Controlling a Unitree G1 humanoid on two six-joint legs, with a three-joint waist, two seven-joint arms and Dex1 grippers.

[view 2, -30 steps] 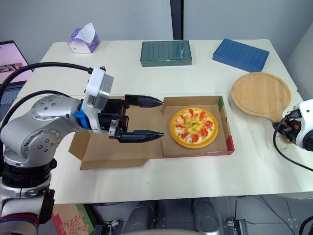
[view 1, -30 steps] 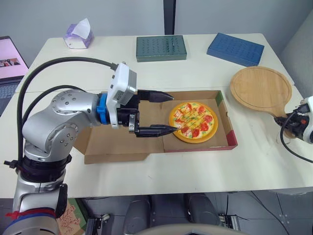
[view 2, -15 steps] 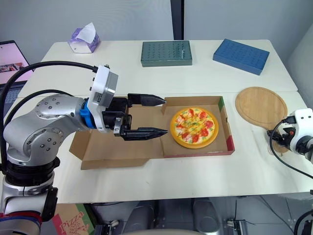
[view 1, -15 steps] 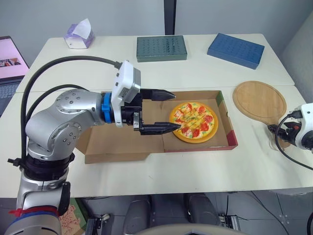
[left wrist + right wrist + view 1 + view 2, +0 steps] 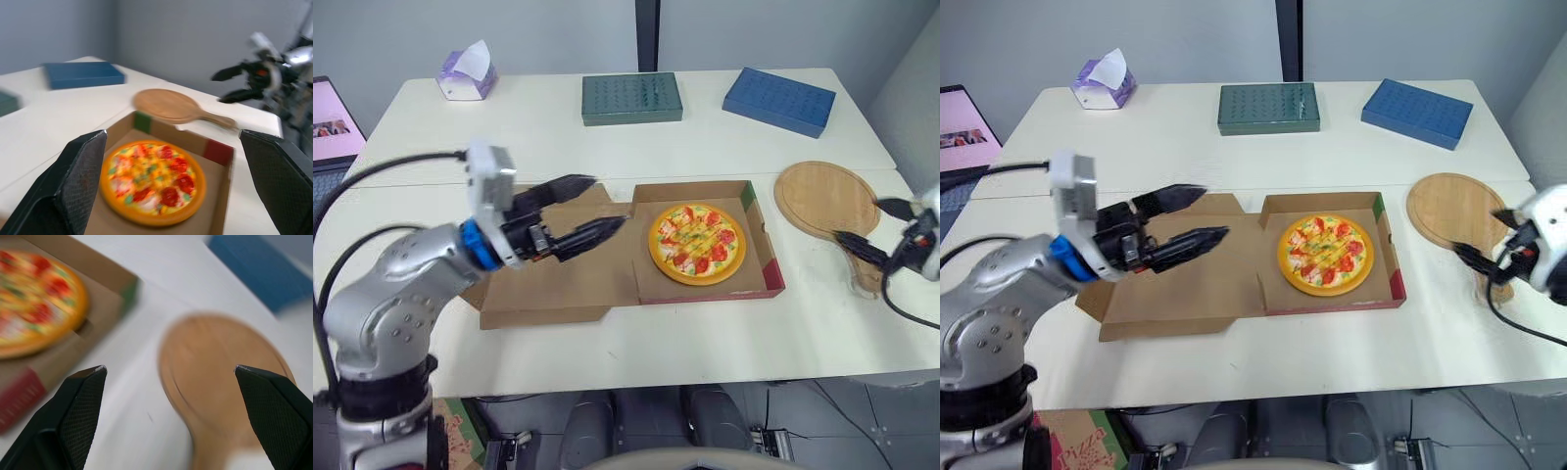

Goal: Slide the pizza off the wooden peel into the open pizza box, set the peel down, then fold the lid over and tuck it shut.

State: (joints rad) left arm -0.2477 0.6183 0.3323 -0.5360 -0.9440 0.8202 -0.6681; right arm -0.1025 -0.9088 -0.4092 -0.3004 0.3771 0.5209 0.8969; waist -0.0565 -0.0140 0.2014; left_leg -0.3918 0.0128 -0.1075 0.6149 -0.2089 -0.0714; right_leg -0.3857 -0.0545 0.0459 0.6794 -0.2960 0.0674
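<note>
The lid's side flap (image 5: 543, 317) is spread outward, so I expect the lid to stay propped partly open above the pizza when I swing it over.
The pizza (image 5: 697, 243) lies in the right half of the open cardboard box (image 5: 756, 206). Its lid (image 5: 558, 289) lies flat to the left. My left gripper (image 5: 605, 203) hovers open over the lid near the fold, fingers pointing at the pizza, holding nothing. The round wooden peel (image 5: 825, 199) lies on the table right of the box, with its handle toward the front edge. My right gripper (image 5: 860, 222) is open just above the peel's handle end, with nothing between its fingers. In the right wrist view the peel (image 5: 230, 377) lies beneath the spread fingers.
A dark green flat box (image 5: 632, 98) and a blue flat box (image 5: 779, 101) lie at the back of the table. A tissue box (image 5: 465, 73) stands at the back left. A laptop (image 5: 333, 117) sits beyond the left edge.
My right gripper has opened, let go of the peel handle and risen; the peel now rests on the table. My left arm has drawn back to the left over the lid.
</note>
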